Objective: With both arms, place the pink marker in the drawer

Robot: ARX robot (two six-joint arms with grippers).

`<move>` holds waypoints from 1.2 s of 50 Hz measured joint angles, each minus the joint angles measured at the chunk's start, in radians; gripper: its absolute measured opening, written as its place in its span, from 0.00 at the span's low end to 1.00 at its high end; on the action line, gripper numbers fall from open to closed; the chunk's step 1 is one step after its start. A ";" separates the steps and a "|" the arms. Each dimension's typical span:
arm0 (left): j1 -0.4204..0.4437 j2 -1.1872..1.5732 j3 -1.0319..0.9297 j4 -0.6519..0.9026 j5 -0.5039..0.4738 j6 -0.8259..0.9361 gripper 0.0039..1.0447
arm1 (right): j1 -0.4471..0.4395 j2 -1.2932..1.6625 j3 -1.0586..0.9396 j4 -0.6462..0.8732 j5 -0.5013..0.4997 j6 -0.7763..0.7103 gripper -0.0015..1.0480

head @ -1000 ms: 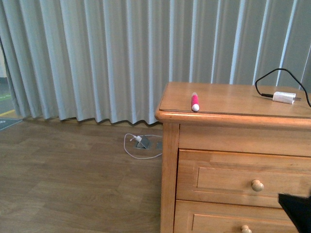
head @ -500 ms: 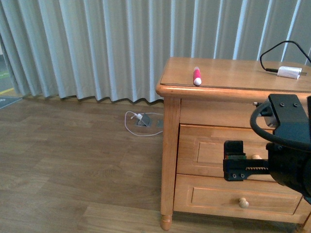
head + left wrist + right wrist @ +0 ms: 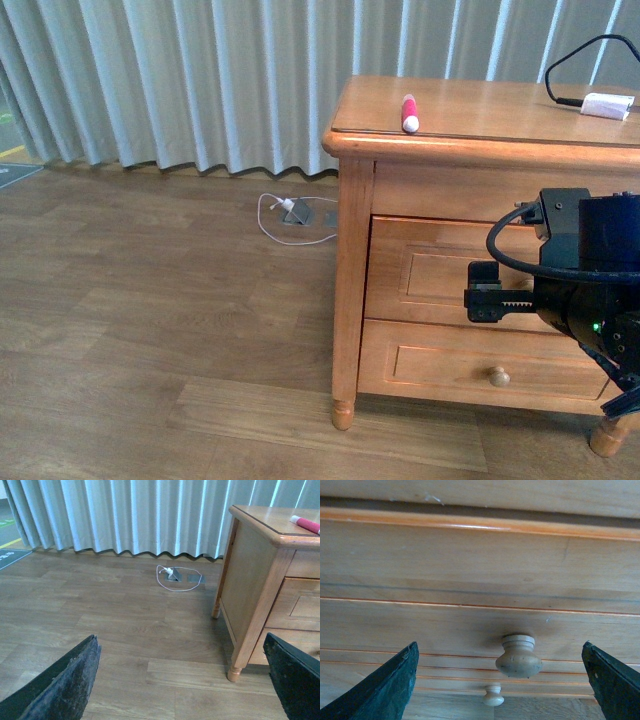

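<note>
The drawer will slide straight out, far and level, when the robot pulls the drawer's knob, because a straight dark gap [image 3: 303,578] runs above the drawer [image 3: 299,603] front.
The pink marker [image 3: 408,112] lies on top of the wooden cabinet [image 3: 350,250] near its front left edge, white cap toward me; it also shows as the marker [image 3: 305,524] in the left wrist view. The drawer [image 3: 430,275], the taller upper one, is closed. My right gripper [image 3: 482,292] hangs open just in front of it, and the drawer's round knob [image 3: 518,655] sits between the spread fingers [image 3: 380,690] without touching them. My left gripper [image 3: 180,640] is open over bare floor, to the left of the cabinet, holding nothing.
A white charger plug [image 3: 607,105] with a black cable rests on the cabinet top at the back right. The shallower lower drawer [image 3: 440,362] with its small knob [image 3: 499,376] is closed. A white cord and floor socket [image 3: 295,215] lie by the curtain [image 3: 200,80].
The right arm has risen from the lower right corner into the front view and now sits before the upper drawer. The camera has tilted down, showing more floor and the cabinet's legs.
</note>
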 joint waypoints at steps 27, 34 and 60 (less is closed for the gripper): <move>0.000 0.000 0.000 0.000 0.000 0.000 0.95 | -0.025 0.050 0.053 -0.018 0.005 -0.003 0.89; 0.000 0.000 0.000 0.000 0.000 0.000 0.95 | -0.026 0.051 0.053 -0.018 0.007 -0.003 0.59; 0.000 0.000 0.000 0.000 0.000 0.000 0.95 | -0.044 -0.019 -0.086 0.014 -0.072 0.029 0.21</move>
